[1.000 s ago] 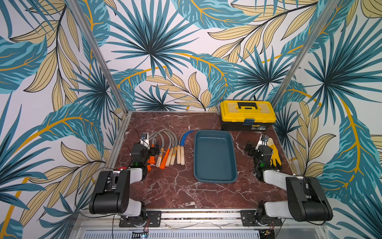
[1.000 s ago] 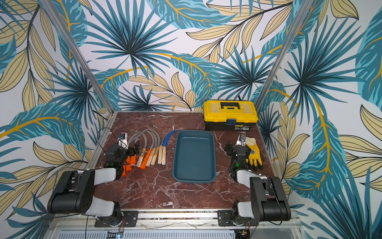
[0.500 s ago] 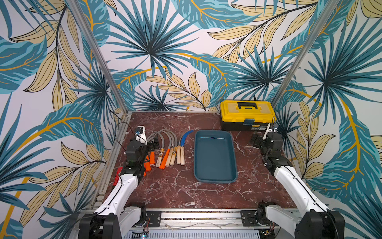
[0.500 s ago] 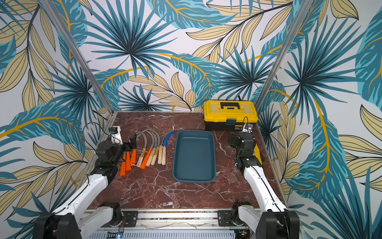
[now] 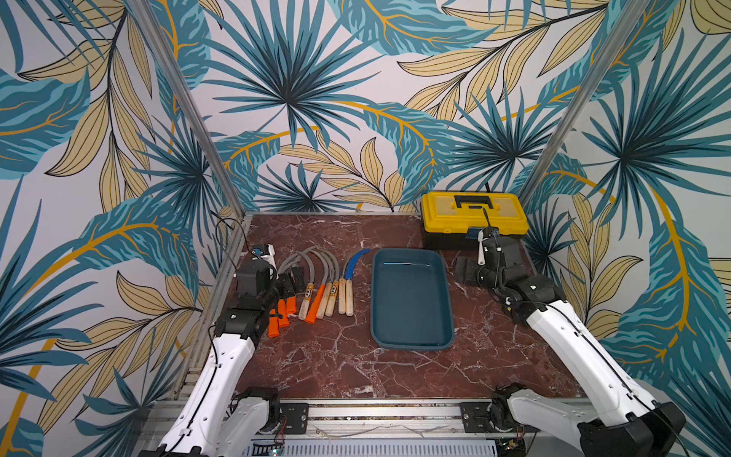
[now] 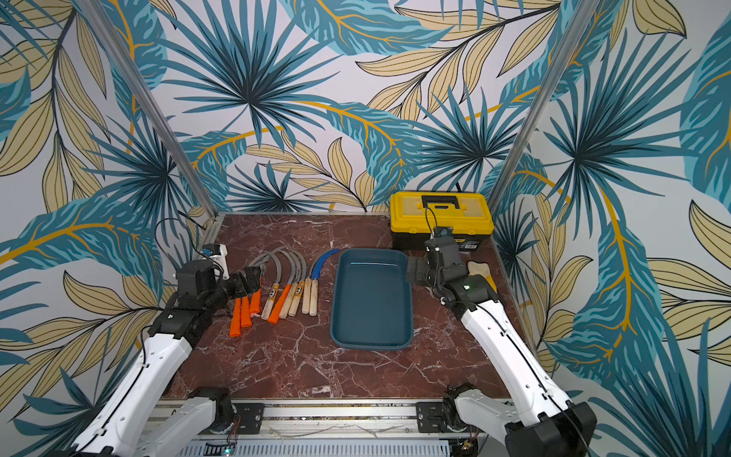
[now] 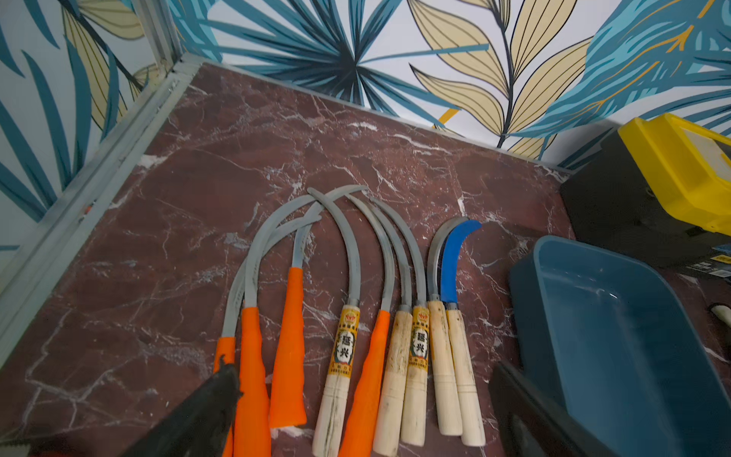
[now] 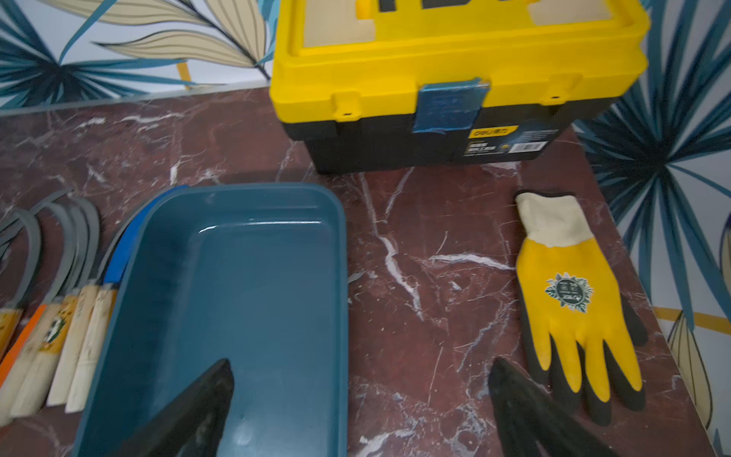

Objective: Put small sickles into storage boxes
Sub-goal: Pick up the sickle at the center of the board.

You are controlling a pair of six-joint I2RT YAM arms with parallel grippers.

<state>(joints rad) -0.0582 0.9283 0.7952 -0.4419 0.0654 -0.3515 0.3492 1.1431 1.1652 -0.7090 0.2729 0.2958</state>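
Observation:
My left gripper is coming down to the wooden handle (image 5: 304, 308) between orange handles, which has finger room on both sides of its yellow label (image 5: 308, 290), and should keep lowering until its fingers straddle it.
Several small sickles (image 5: 324, 285) (image 6: 292, 285) lie side by side on the marble table, left of the tray. Their curved grey blades point at the back wall; the handles are orange or pale wood (image 7: 344, 344). The rightmost one has a blue blade (image 7: 455, 257). The storage box, a shallow teal tray (image 5: 411, 300) (image 6: 372, 304) (image 8: 253, 300), holds nothing. My left gripper (image 5: 292, 280) (image 7: 366, 370) hovers open above the handles, touching none. My right gripper (image 5: 468, 271) (image 8: 362, 363) is open over the tray's right rim.
A closed yellow-and-black toolbox (image 5: 474, 217) (image 8: 455, 79) stands at the back right. A yellow work glove (image 8: 573, 300) (image 6: 480, 269) lies right of the tray. A metal frame rail (image 7: 79, 198) borders the table's left side, close to the sickles.
Both arms have unfolded from their low pose and reached forward. The left gripper now hangs over the sickle handles, the right one beside the tray. Sickles and tray have not moved.

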